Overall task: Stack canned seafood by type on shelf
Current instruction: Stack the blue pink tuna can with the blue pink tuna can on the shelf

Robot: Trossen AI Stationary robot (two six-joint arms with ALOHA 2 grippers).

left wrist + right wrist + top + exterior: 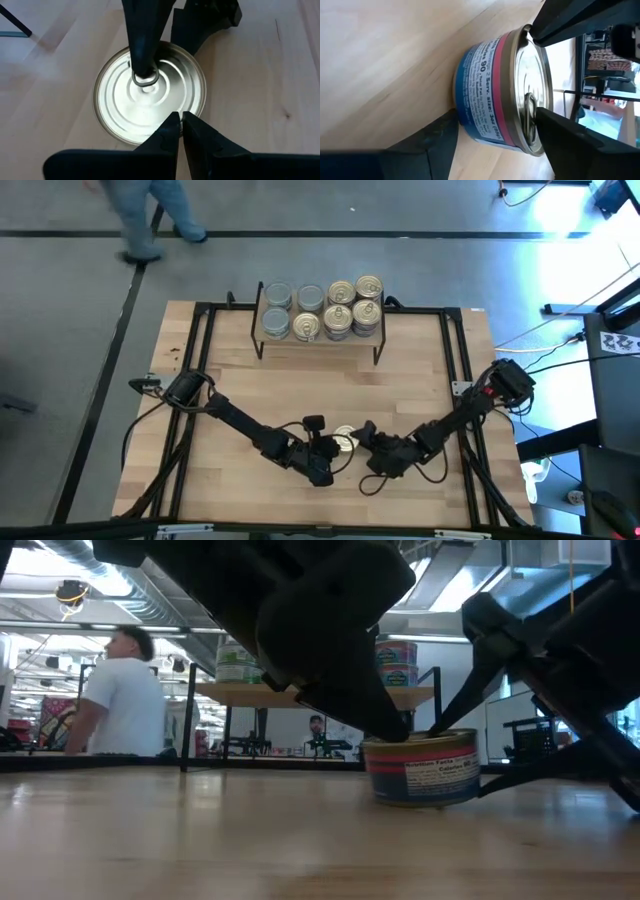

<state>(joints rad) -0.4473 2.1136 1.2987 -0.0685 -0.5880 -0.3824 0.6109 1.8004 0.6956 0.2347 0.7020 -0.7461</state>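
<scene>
Next, my left gripper pulls back while pressing the lid's edge [371, 743] to tip the can further, since it stands only slightly tipped with my right gripper's lower finger beside its foot [474, 796].
One can [345, 442] with a gold pull-ring lid and a blue and red label stands on the wooden table near its front edge, between my two grippers. My left gripper [330, 448] is shut and comes at the can from the left. My right gripper [362, 438] is open and comes from the right, one finger over the lid and one low beside the can's wall. The shelf [320, 343] stands at the far middle on black legs. It carries several cans, silver-grey lids [277, 295] on the left and gold lids [368, 285] on the right. My left gripper rests its shut fingertips [172, 122] on the lid's edge [165, 112] on the can's left side, slanting down from the left. The can stands slightly tipped on the table, its right side raised. My right gripper has its upper finger [142, 45] lying on the lid's pull ring [146, 80], slanting down from the right. Its lower finger [437, 142] stands by the foot of the can's wall [467, 120]; whether it touches, I cannot tell.
Black frame rails [200, 360] run along the table's left and right sides. Bare wood lies between the shelf and the can. A person [150, 220] walks on the floor beyond the far edge, and shows in a white shirt [120, 690] in the low view.
</scene>
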